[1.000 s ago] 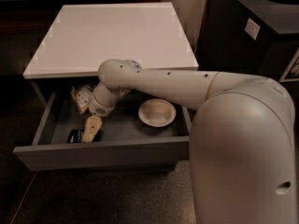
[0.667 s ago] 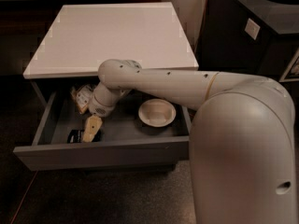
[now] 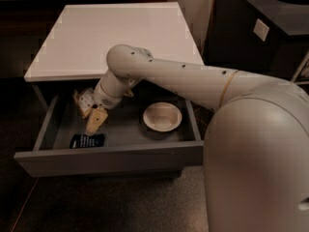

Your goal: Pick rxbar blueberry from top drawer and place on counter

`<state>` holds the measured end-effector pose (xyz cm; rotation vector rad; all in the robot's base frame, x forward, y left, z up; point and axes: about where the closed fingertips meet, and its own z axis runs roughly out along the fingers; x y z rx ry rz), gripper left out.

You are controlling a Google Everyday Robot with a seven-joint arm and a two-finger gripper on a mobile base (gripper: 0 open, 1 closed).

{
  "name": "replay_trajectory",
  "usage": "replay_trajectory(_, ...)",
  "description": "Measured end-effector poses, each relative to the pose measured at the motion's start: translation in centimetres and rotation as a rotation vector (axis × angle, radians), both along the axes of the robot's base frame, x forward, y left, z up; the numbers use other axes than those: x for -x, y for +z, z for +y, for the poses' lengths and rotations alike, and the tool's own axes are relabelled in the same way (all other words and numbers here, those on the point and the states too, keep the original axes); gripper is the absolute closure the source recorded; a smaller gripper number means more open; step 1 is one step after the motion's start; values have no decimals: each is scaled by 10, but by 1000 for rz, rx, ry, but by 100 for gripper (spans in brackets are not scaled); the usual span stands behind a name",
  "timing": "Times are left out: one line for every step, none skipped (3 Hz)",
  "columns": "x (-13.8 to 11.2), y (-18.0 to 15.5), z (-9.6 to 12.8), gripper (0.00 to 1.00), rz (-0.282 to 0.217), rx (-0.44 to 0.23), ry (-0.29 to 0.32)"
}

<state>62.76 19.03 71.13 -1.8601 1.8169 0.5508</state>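
The robot's gripper has its fingers hanging above and behind the rxbar blueberry (image 3: 91, 133), so it should open them, move toward the drawer front and come down over the bar (image 3: 86, 141) before closing.
The top drawer (image 3: 111, 159) is pulled open below the white counter (image 3: 116, 33). The rxbar blueberry (image 3: 87, 140), a small dark bar with white lettering, lies flat on the drawer floor at the front left. My arm reaches down into the drawer from the right. My gripper (image 3: 94, 122) hangs just above and behind the bar, pointing down at it and holding nothing that I can see. A tan-and-white snack bag (image 3: 82, 100) shows behind the gripper, partly hidden by the wrist.
A round white bowl (image 3: 162, 116) sits in the right half of the drawer. A black cabinet with a round hole (image 3: 270, 18) stands to the right of the counter. My own white upper arm fills the lower right.
The gripper has shifted slightly up and back in the drawer, so more of the dark bar shows. The bar, the bowl and the drawer have not moved.
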Motion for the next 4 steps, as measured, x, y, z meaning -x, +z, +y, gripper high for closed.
replay_trajectory(-5,24,-3,32,-10,-29,8)
replay_trajectory(-1,13,4,60,25,-26,26)
replay_trajectory(4,-14,13,38,65,8,40)
replay_trajectory(12,-38,21,7,86,53,51)
